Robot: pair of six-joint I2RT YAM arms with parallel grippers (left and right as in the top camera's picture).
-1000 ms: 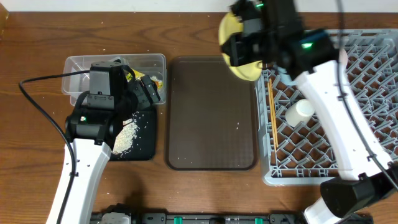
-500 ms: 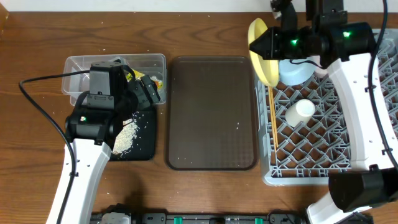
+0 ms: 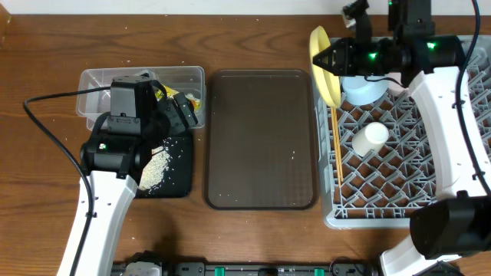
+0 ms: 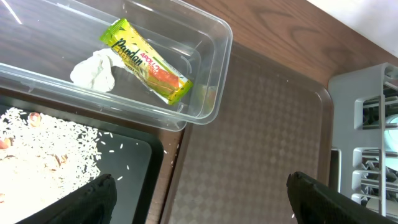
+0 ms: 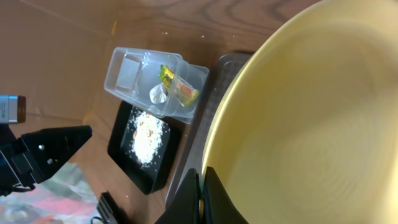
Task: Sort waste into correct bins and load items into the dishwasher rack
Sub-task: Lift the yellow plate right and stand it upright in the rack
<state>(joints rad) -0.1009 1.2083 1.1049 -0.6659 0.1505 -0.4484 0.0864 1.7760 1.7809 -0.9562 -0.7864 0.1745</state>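
The yellow plate [image 3: 326,70] is hanging on edge next to the light blue bowl. I should keep lowering it with my right gripper until it rests upright in the grey rack [image 3: 334,112].
My right gripper [image 3: 331,58] [image 5: 202,186] is shut on the rim of the yellow plate [image 3: 324,67] [image 5: 311,124] and holds it on edge over the left rim of the grey dishwasher rack [image 3: 460,176]. In the rack lie the light blue bowl [image 3: 364,87], the white cup [image 3: 370,138] and the chopsticks [image 3: 335,146]. My left gripper [image 4: 202,199] is open and empty above the seam between the black tray [image 3: 173,172] [image 4: 134,180] and the brown tray. The clear tub [image 3: 96,84] [image 4: 211,93] holds the green-and-yellow wrapper [image 4: 146,59] and the white tissue [image 4: 93,68]. Rice scraps [image 3: 157,165] [image 4: 43,143] lie in the black tray.
The large dark-brown serving tray [image 3: 261,138] [image 4: 261,143] lies between the bins and the rack. A black cable [image 3: 46,115] loops over the table on the left. The pink bowl shows partly, behind the light blue bowl.
My right arm has swung right with the plate, from over the brown tray's far corner to the rack's left rim, turning it on edge. The left arm has not moved.
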